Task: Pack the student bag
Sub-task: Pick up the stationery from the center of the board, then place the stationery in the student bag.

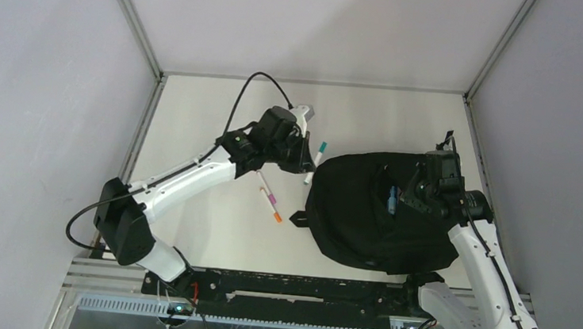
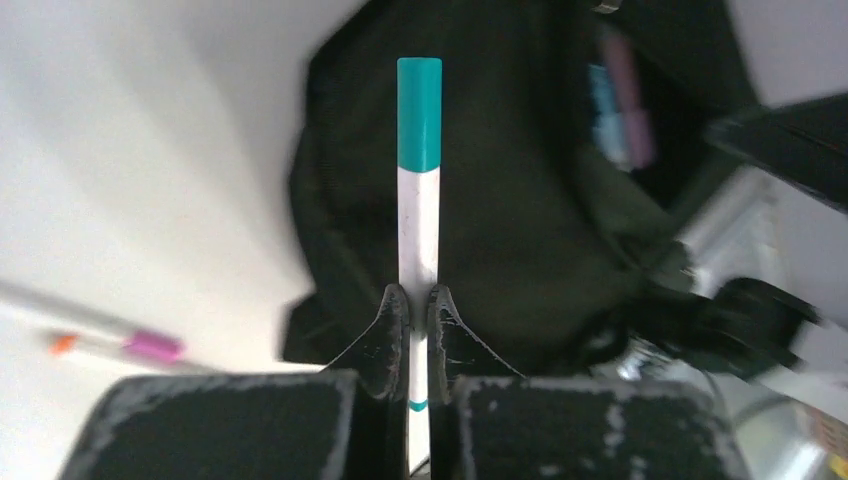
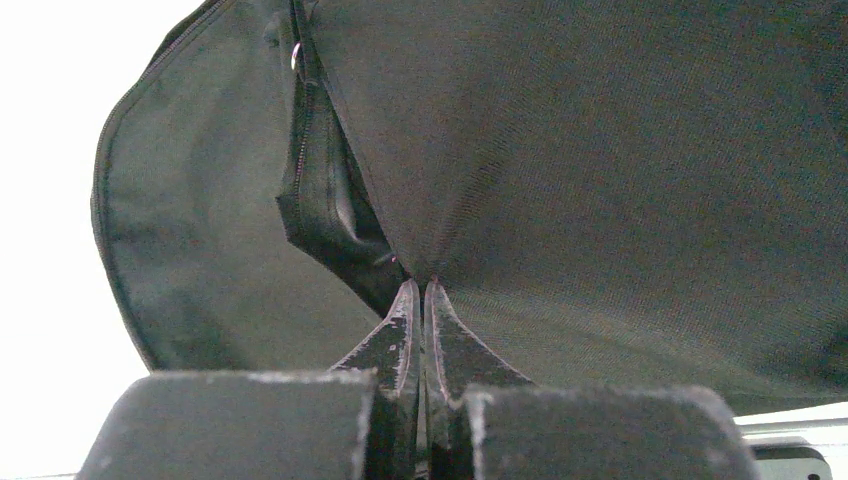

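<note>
I should keep carrying the teal-capped marker with my left gripper, because my right gripper is holding the pocket agape (image 1: 388, 186). I should let go once the marker hangs over the blue pen inside (image 1: 392, 201).
The student bag (image 1: 363, 218) is a large black backpack lying right of centre, with a pocket held agape. Blue and purple pens (image 1: 391, 199) show inside that opening. My left gripper (image 1: 307, 164) hangs just left of the bag, shut on a white marker with a teal cap (image 1: 318, 155). In the left wrist view the marker (image 2: 418, 200) sticks straight out of the gripper (image 2: 418, 300) toward the bag (image 2: 500, 230). My right gripper (image 3: 422, 287) is shut on a fold of the bag's fabric (image 3: 600, 150) beside the zip, over the bag (image 1: 411, 197) in the top view.
Two more markers lie on the table left of the bag, one with a pink band (image 1: 268, 189) and one with an orange tip (image 1: 276, 216). A black strap end (image 1: 298, 218) pokes out at the bag's left side. Grey walls enclose the table.
</note>
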